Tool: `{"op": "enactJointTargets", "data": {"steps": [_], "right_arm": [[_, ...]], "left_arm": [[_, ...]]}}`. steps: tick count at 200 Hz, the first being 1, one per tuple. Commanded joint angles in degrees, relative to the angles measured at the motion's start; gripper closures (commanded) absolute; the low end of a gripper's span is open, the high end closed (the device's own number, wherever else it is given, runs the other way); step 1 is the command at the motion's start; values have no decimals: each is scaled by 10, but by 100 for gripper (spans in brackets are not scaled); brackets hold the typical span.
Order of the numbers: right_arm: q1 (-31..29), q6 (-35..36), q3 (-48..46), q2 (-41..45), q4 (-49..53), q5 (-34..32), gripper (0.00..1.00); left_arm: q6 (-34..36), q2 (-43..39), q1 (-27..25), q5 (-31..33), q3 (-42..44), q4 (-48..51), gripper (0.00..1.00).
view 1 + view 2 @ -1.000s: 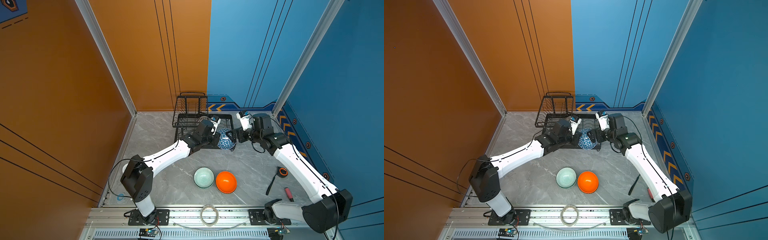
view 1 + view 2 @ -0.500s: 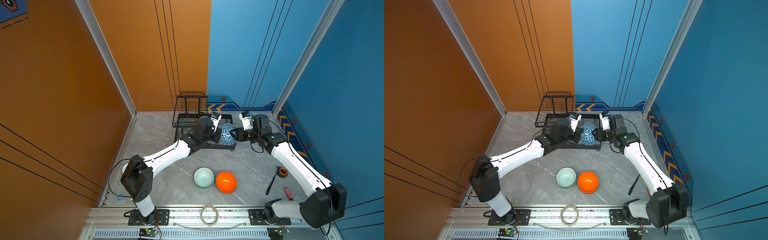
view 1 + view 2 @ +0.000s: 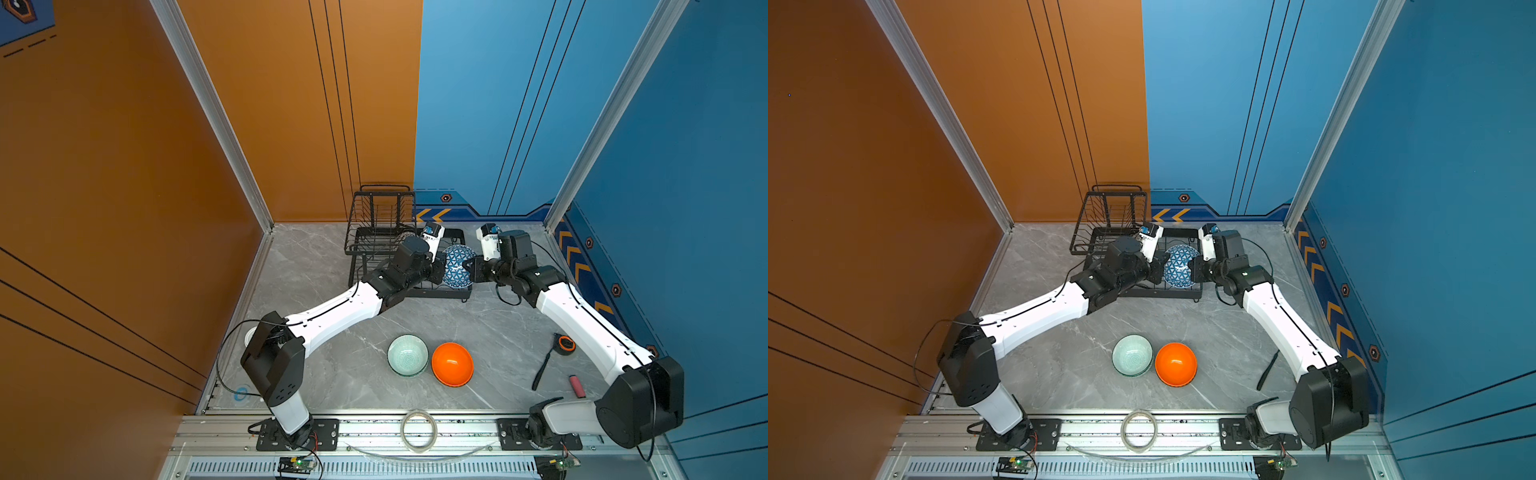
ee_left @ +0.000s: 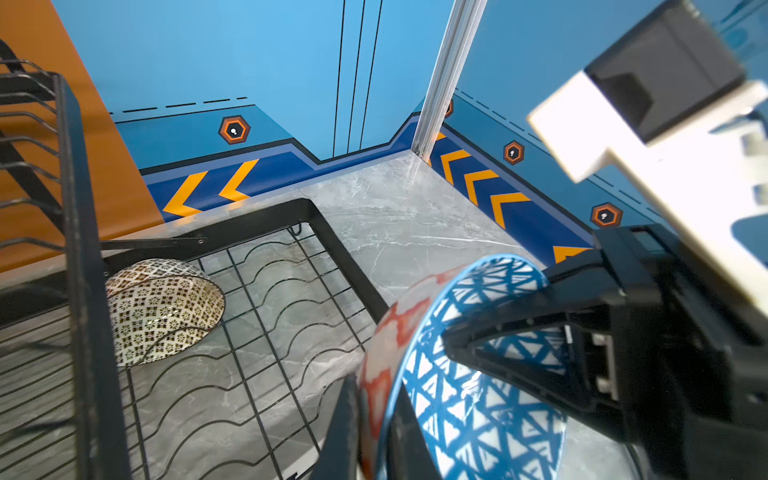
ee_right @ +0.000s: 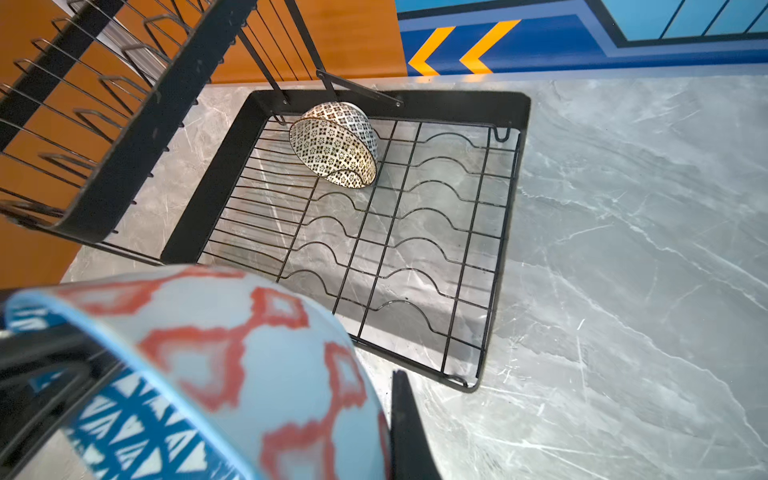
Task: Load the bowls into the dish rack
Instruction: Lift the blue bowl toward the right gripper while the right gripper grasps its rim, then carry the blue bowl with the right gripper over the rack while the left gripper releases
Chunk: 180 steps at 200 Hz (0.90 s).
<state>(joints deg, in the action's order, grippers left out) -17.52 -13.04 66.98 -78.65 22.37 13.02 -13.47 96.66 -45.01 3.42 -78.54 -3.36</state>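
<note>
I should open my left gripper and move it away before my right gripper stands the blue bowl beside the white bowl, because both grippers hold the blue bowl's rim point(image 3: 448, 266).
A bowl, blue with white triangles inside and pale with red marks outside point(image 3: 457, 266) point(image 3: 1177, 266) point(image 4: 478, 395) point(image 5: 232, 353), hangs on edge over the front right of the black wire dish rack point(image 3: 374, 245) point(image 3: 1096, 241) point(image 4: 332, 232) point(image 5: 415, 99). My left gripper point(image 3: 440, 266) point(image 3: 1160, 266) point(image 4: 376, 415) is shut on its rim from the left. My right gripper point(image 3: 471, 268) point(image 3: 1192, 268) point(image 5: 386, 432) is shut on the opposite rim. A white bowl with dark lattice point(image 4: 162, 311) point(image 5: 336, 145) leans in the lower tray. A mint bowl point(image 3: 407, 355) point(image 3: 1132, 355) and an orange bowl point(image 3: 452, 364) point(image 3: 1175, 364) sit on the table.
The rack's raised upper basket point(image 3: 382, 208) stands at the back left of the tray. A pale tape ring point(image 3: 418, 430) lies on the front rail. A black tool point(image 3: 540, 372), an orange-and-black item point(image 3: 565, 345) and a red item point(image 3: 577, 385) lie at the right. A white jar point(image 3: 250, 334) is behind the left arm.
My right gripper has gone from open to shut on the blue bowl's rim. The bowl, with my left gripper, has shifted a little back over the rack's tray.
</note>
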Motion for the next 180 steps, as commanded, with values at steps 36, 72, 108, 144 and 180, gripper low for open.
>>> {"op": "enactJointTargets", "data": {"steps": [36, 72, 108, 144, 180], "right_arm": [[10, 15, 14, 16, -20, 28, 100], [12, 32, 21, 10, -20, 20, 100], [11, 57, 27, -1, -26, 3, 100], [7, 92, 32, -19, -56, -35, 100], [-1, 142, 58, -49, -75, -90, 100]], "left_arm": [[22, -40, 9, -39, -6, 58, 73], [63, -70, 12, -23, -10, 133, 28], [81, -97, 21, -4, -18, 224, 2], [74, -120, 34, 30, -18, 302, 2], [52, -149, 51, 42, 8, 330, 2]]}}
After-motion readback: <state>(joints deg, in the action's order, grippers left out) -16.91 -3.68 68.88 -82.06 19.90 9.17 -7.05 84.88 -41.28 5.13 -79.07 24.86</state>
